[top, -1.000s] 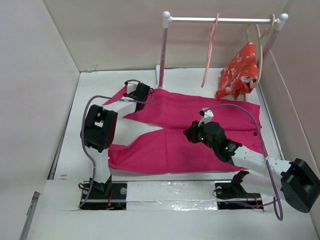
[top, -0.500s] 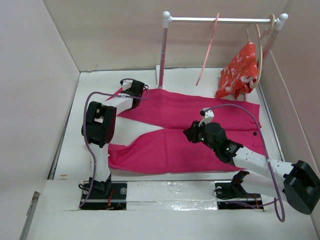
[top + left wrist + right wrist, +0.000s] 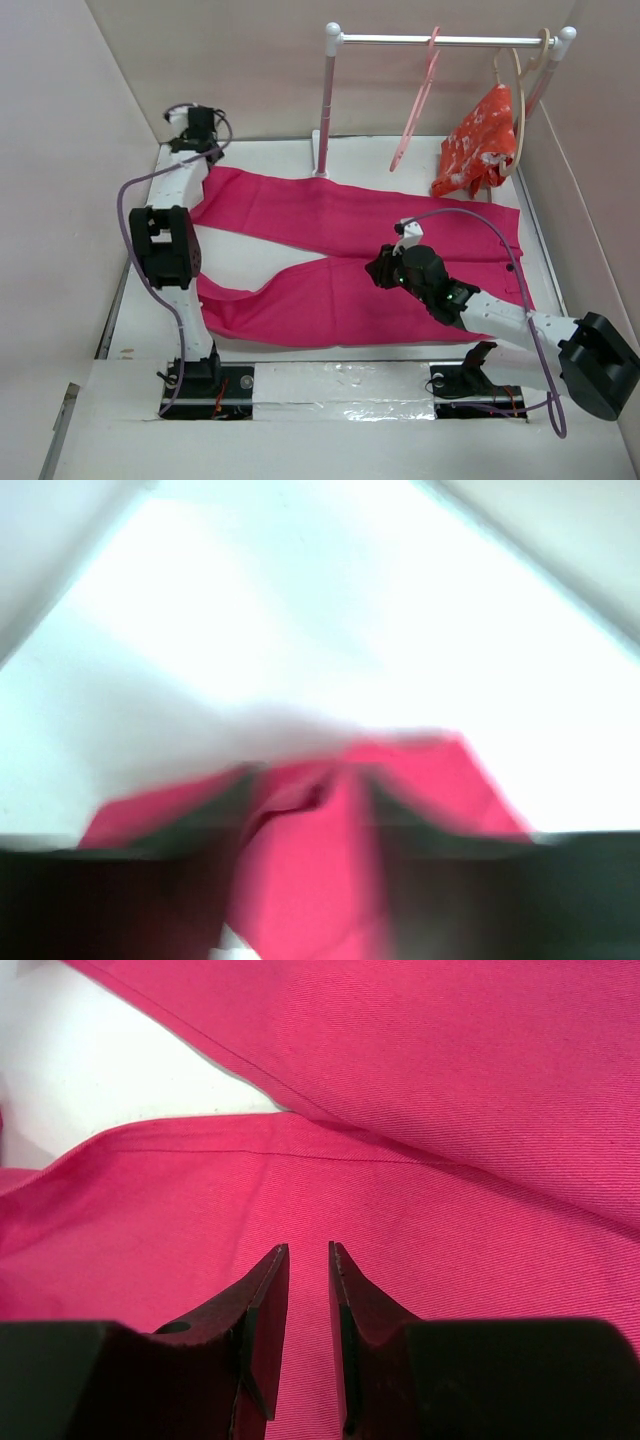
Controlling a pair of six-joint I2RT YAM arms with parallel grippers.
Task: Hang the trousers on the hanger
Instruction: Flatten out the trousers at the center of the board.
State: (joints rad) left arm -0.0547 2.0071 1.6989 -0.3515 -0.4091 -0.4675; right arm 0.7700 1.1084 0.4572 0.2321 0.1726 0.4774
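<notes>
The trousers' front leg [image 3: 268,308] spreads away from the back leg. My right gripper should pull the front leg's end [image 3: 212,298] toward the crotch for my left gripper to take.
The magenta-pink trousers [image 3: 340,290] lie flat on the white table, legs pointing left. My left gripper [image 3: 190,120] is at the back-left corner. Its blurred wrist view shows its jaws [image 3: 305,810] opening over the trousers [image 3: 300,860]. My right gripper [image 3: 385,268] rests low over the trousers near the crotch. Its jaws [image 3: 307,1250] stand a narrow gap apart with only flat fabric [image 3: 420,1090] beneath them. The salmon-pink hanger [image 3: 415,110] hangs empty on the rail, away from both grippers.
The white rack's rail [image 3: 450,41] and post [image 3: 325,110] stand at the back. A cream hanger [image 3: 522,100] carries an orange-red flowered garment [image 3: 478,140] at the rail's right end. Walls close in on the left, back and right.
My left gripper has moved fast from the upper leg's end to the back-left corner, dragging that leg out leftwards. The salmon hanger swings on the rail. The right gripper has barely moved.
</notes>
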